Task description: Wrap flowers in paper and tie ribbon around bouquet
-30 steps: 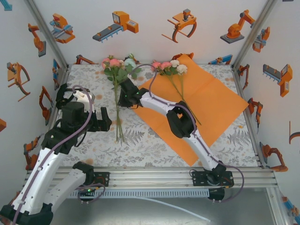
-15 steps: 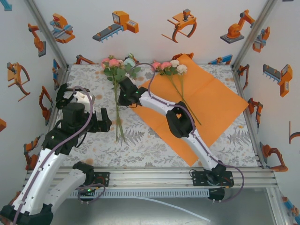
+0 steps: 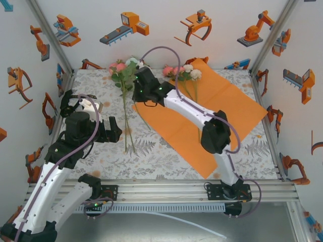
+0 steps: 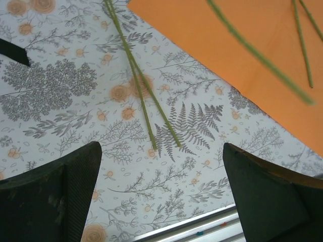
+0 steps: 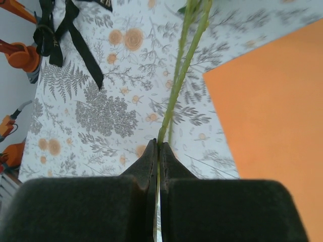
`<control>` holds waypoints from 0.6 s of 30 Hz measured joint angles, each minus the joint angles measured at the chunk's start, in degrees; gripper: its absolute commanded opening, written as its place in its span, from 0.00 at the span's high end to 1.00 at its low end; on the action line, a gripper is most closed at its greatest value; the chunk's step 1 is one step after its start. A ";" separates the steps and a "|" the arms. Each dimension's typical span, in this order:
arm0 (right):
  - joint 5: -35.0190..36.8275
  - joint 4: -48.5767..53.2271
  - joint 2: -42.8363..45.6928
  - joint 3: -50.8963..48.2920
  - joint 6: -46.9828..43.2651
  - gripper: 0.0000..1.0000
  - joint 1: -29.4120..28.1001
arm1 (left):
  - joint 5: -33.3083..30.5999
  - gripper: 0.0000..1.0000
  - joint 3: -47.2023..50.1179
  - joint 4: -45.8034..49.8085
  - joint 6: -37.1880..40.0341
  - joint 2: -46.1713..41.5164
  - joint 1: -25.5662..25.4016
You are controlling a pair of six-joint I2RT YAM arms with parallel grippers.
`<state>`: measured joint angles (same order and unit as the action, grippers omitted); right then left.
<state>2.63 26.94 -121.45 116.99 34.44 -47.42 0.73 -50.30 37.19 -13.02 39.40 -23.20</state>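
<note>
The white flower's head (image 3: 140,64) points the same way as the bunch of flowers on the orange paper, so my right gripper should keep going and let go of the white flower next to that bunch (image 3: 174,123).
My right gripper (image 3: 137,98) (image 5: 158,146) is shut on one thin green flower stem (image 5: 181,65), held above the tablecloth beside the left edge of the orange paper (image 3: 222,111) (image 5: 272,101). The stem's loose end (image 4: 257,53) hangs blurred over the paper (image 4: 227,40). A bunch of pink and cream flowers (image 3: 123,70) lies on the cloth, its stems (image 4: 141,96) reaching toward my left gripper (image 3: 113,132) (image 4: 161,201), which is open and holds nothing. Another bunch (image 3: 184,73) lies on the paper. The black ribbon (image 5: 70,35) lies bunched by the left wall.
The patterned tablecloth (image 3: 161,156) covers the table inside white walls printed with orange robots. An aluminium rail (image 3: 166,189) (image 4: 202,224) runs along the near edge. My right arm (image 3: 212,131) reaches diagonally across the paper.
My right arm has risen and swung toward the back of the table, lifting the gripped stem off the cloth. The left arm has barely moved.
</note>
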 measured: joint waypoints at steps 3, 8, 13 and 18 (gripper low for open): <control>4.31 0.76 6.36 -4.46 -3.54 1.00 0.17 | 1.46 0.03 0.26 -1.18 0.15 -0.57 -0.02; 13.09 1.86 14.49 -13.75 -9.62 1.00 1.84 | 3.32 0.03 0.31 -3.15 0.17 -0.42 -0.02; 15.45 2.95 18.36 -23.96 -13.22 0.97 6.47 | 4.13 0.03 0.42 -4.24 0.17 0.63 -0.02; 7.89 2.12 18.64 -34.21 -13.18 0.73 8.37 | 4.68 0.03 1.51 -5.62 -0.11 1.51 -0.02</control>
<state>10.52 29.06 -102.80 82.78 21.26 -39.05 5.41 -48.80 31.57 -13.13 40.91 -23.22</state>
